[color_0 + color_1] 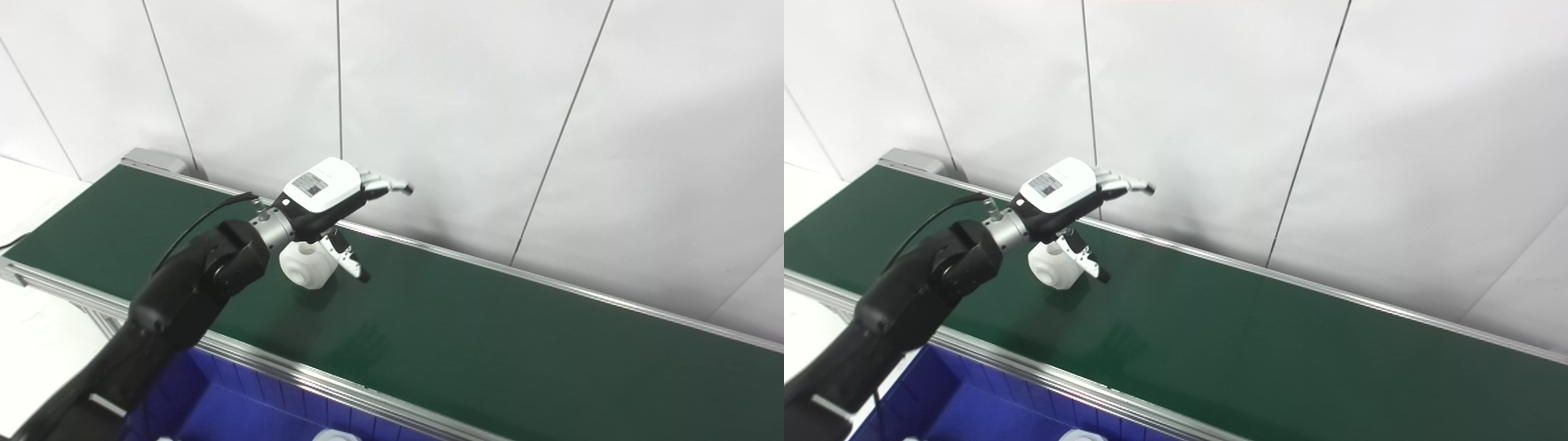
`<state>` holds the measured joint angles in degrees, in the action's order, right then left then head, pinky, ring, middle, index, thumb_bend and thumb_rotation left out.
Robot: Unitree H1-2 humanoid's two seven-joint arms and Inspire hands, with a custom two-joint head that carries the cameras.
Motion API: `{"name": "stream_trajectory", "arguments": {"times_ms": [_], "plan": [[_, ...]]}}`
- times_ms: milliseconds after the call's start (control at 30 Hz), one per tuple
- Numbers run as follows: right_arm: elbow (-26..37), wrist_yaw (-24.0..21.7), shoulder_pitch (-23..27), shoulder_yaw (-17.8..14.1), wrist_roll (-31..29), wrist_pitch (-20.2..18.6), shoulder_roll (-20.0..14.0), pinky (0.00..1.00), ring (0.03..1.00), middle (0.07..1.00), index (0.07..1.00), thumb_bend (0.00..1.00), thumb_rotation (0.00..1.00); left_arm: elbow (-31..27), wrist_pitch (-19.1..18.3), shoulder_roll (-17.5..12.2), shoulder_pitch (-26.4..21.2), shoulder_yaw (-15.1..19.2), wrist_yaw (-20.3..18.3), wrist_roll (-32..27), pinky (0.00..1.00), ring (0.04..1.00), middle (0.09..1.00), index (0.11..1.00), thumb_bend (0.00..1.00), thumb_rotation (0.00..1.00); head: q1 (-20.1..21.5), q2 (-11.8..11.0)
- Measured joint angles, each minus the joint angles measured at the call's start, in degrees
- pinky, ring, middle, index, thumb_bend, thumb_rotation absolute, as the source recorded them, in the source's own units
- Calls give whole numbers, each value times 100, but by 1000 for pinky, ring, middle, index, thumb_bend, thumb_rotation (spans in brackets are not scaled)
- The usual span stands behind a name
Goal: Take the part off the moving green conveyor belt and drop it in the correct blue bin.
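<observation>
I expect the white round part to settle upright beside the other white part when I drop it into the blue bin, because the part's hole faces up.
A white cylindrical part with a round hole in its face lies on the green conveyor belt. It also shows in the right eye view. My left hand hovers just above the part, open. Its fingers stretch out toward the wall. Its thumb points down beside the part's right side. I cannot tell if the thumb touches the part. The left hand also shows in the right eye view. My right hand is not in view.
A blue bin sits below the belt's near edge, with a white part showing in it at the bottom. The belt's aluminium rail runs along the front. A white panelled wall stands close behind the belt.
</observation>
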<state>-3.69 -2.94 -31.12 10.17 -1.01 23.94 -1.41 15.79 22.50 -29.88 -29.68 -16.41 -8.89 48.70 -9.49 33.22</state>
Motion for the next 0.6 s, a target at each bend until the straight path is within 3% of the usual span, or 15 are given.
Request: {"name": "stream_trajectory", "arguments": {"times_ms": [267, 533, 600], "plan": [[4, -51, -13, 0, 0, 0, 40, 1000, 949, 998, 1000, 676, 1000, 1183, -54, -116, -575, -477, -26, 514, 767, 834, 852, 839, 1000, 372, 88, 97], [92, -50, -63, 9, 28, 0, 61, 1000, 940, 987, 998, 707, 1000, 1735, -185, -101, -856, -973, -1029, 422, 770, 854, 865, 844, 1000, 356, 114, 141], [121, -49, -97, 13, 29, 0, 71, 998, 939, 986, 998, 711, 1000, 1961, -185, -92, -923, -1106, -1059, 445, 775, 860, 873, 850, 1000, 373, 141, 167]]}}
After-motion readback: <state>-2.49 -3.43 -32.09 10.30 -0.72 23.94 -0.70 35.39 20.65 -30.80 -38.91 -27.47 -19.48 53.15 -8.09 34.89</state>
